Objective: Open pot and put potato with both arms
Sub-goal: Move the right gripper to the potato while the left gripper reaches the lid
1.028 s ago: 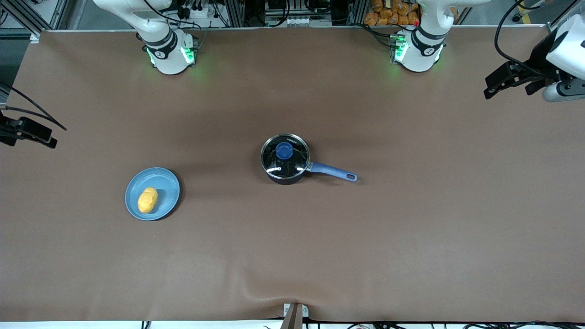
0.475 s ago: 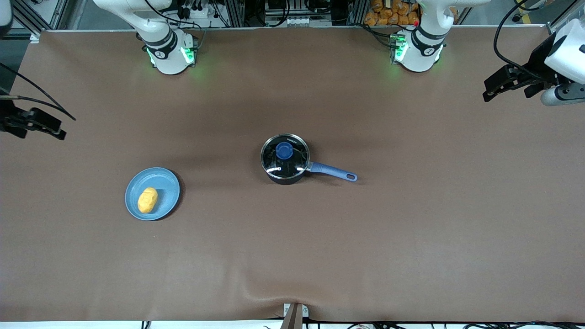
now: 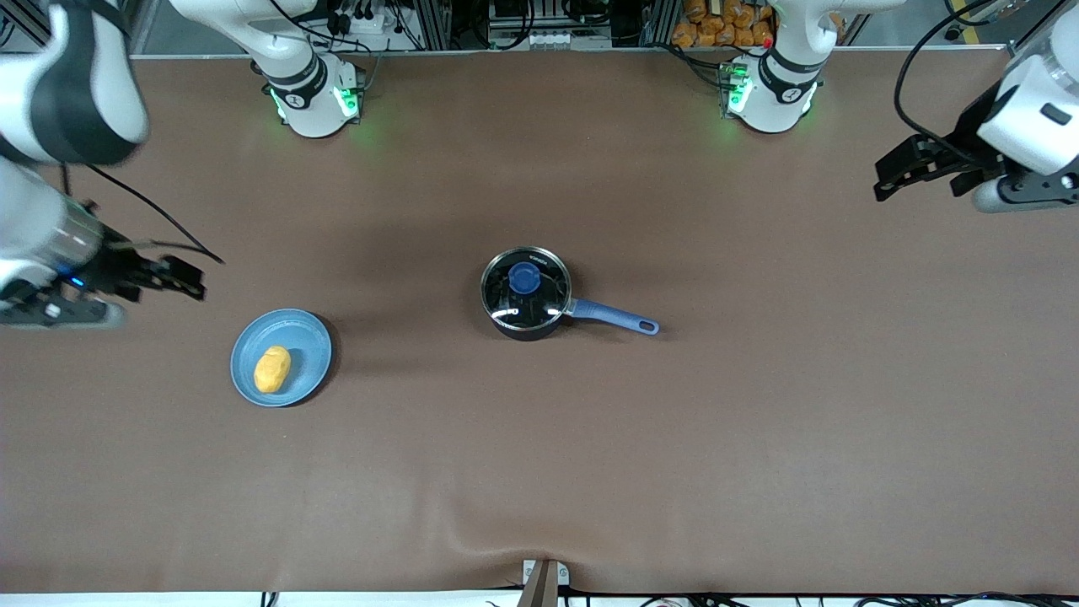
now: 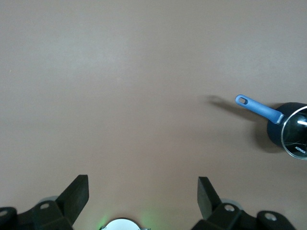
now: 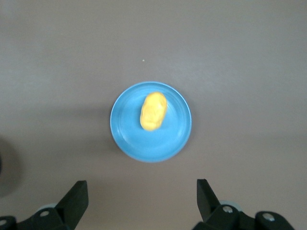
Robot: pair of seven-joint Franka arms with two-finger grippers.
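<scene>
The glass lid (image 3: pixel 528 302) shows only plain dark through it, so I should expect the black pot (image 3: pixel 530 333) to be empty when I bring the potato in.
The black pot (image 3: pixel 524 295) with a glass lid, blue knob (image 3: pixel 524 277) and long blue handle (image 3: pixel 614 316) stands at the table's middle; part of the pot shows in the left wrist view (image 4: pixel 290 136). The yellow-orange potato (image 3: pixel 272 368) lies on a light-blue plate (image 3: pixel 305 346) toward the right arm's end; the potato also shows in the right wrist view (image 5: pixel 153 111). My right gripper (image 3: pixel 181 276) is open and empty, up over bare table beside the plate. My left gripper (image 3: pixel 898 173) is open and empty, high over the left arm's end of the table.
The brown table cloth has a ripple (image 3: pixel 539 548) at the edge nearest the front camera. Both arm bases (image 3: pixel 316 97) (image 3: pixel 769 93) stand along the table's top edge. Wide bare table lies all round the pot and plate.
My right gripper has swung in from the table's end toward the plate. My left gripper has shifted slightly toward the pot. Pot, lid and potato have not moved.
</scene>
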